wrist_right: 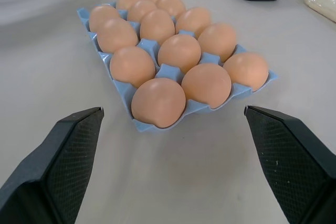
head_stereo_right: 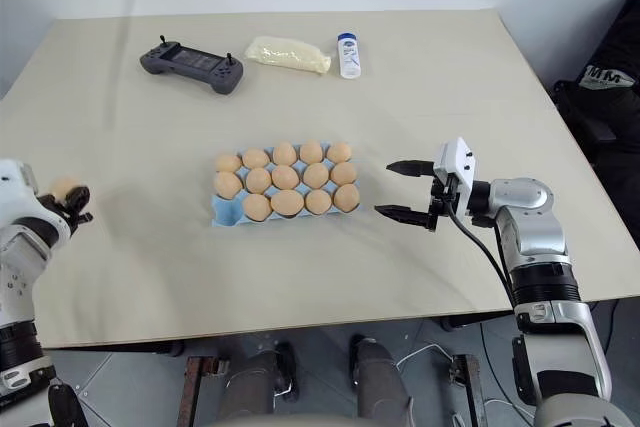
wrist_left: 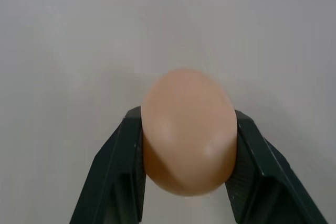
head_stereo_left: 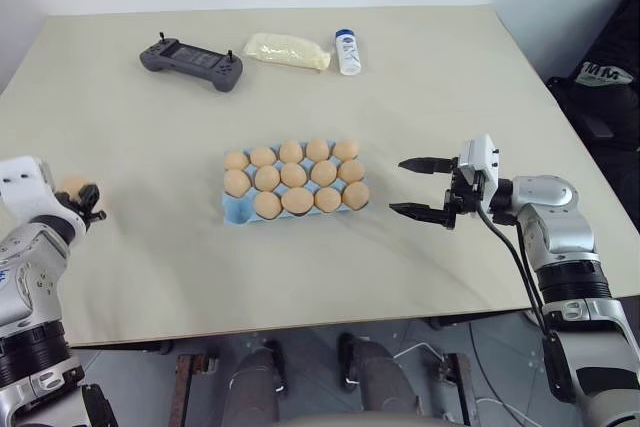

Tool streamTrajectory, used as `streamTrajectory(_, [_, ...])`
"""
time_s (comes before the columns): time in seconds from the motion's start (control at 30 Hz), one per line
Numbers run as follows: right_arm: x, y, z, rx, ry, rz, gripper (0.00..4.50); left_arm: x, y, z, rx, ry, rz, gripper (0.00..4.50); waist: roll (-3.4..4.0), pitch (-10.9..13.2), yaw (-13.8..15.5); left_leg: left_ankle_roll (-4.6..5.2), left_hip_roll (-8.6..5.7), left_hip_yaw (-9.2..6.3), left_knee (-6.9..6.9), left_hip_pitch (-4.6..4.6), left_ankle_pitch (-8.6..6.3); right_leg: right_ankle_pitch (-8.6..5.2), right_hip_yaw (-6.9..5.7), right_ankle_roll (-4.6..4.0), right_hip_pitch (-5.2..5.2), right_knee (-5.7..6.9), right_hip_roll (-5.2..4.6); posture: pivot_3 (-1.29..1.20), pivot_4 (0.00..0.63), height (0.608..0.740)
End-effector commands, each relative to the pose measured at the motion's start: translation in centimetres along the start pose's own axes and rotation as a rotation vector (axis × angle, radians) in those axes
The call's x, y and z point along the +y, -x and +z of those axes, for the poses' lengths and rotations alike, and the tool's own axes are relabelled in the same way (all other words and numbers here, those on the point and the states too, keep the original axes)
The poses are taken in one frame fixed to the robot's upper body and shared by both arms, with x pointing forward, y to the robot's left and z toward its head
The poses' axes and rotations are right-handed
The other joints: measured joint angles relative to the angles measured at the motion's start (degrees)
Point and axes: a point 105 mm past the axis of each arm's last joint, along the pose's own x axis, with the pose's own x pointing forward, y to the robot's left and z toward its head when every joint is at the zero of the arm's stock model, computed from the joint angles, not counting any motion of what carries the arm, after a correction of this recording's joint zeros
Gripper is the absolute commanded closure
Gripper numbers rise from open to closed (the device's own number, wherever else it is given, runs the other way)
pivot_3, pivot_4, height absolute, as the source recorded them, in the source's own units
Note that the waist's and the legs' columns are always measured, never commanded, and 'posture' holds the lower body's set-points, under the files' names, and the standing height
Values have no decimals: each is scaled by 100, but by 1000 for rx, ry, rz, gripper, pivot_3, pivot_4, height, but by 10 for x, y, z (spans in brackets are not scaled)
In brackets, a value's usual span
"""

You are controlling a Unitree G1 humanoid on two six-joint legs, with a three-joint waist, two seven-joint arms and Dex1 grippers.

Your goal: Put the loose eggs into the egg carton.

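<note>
The loose egg's end [wrist_left: 188,88] pokes out beyond my left gripper's fingers, so I should keep carrying the egg until that end sits in the carton's empty cup [head_stereo_left: 238,210].
The light blue egg carton [head_stereo_left: 236,210] lies at the table's middle, nearly full of tan eggs [head_stereo_left: 294,176]; its front-left cup is bare. At the table's left edge, my left gripper [head_stereo_left: 86,203] is shut on one loose egg [wrist_left: 186,129], whose sides sit between the black fingers [wrist_left: 118,156]. The egg is also seen beside the white wrist [head_stereo_left: 72,185]. My right gripper [head_stereo_left: 420,188] hangs open to the right of the carton, pointing at it, with nothing between its fingers [wrist_right: 68,145].
At the table's far side lie a grey controller [head_stereo_left: 192,62], a pale yellow bag [head_stereo_left: 288,51] and a white bottle with a blue cap [head_stereo_left: 348,52]. A black bag [head_stereo_left: 605,87] sits off the table's right edge.
</note>
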Motion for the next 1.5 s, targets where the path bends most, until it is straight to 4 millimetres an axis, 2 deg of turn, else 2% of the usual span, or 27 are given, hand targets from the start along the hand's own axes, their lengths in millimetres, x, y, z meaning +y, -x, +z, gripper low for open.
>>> streamTrajectory(0.03, [-5,10,14,-28,53,-30,0,-40,11,36,-188,-9,-211,2936,0,0,10,0,-1,1,0,0,0,0,0,0,0,0,-1,0,150,740])
streamTrajectory(0.2, [-5,10,14,-29,56,-34,0,-90,23,47,-256,-61,-505,2936,0,0,10,0,-11,5,3,2,0,2,2,3,2,0,1,0,150,740])
streamTrajectory(0.3, [-5,10,14,-31,57,-38,0,-119,32,37,-203,-80,-681,2936,0,0,-3,0,-15,5,7,1,0,2,2,3,3,0,5,0,150,740])
streamTrajectory(0.43, [-4,10,13,-33,56,-44,0,-143,42,22,-123,-112,-857,2936,0,0,-10,-1,-18,6,10,3,1,2,3,4,3,5,11,0,150,740])
streamTrajectory(0.67, [-1,11,11,-38,51,-62,0,-151,47,9,-28,-158,-976,2936,0,0,-7,0,-14,-1,35,0,1,1,2,1,4,16,8,0,150,740])
streamTrajectory(1.1, [2,13,8,-42,38,-88,0,-163,33,-6,52,-199,-1087,2936,0,0,-10,5,-8,-2,57,-4,-2,-16,10,-50,8,11,2,0,150,740])
streamTrajectory(1.13, [3,14,8,-41,38,-89,0,-163,31,-8,59,-203,-1087,2602,0,0,-10,5,-8,-2,58,-1,-2,-32,12,-77,9,13,3,0,150,740])
streamTrajectory(1.4, [1,17,8,-42,42,-101,0,-165,30,-4,64,-201,-1101,14,0,0,-7,6,-6,-4,65,-2,-2,-32,11,-77,9,21,4,0,150,740])
streamTrajectory(1.5, [0,18,9,-40,45,-105,0,-162,33,9,-5,-229,-1085,14,0,0,-9,6,-6,-4,71,-2,-2,-32,12,-78,8,26,4,0,150,740])
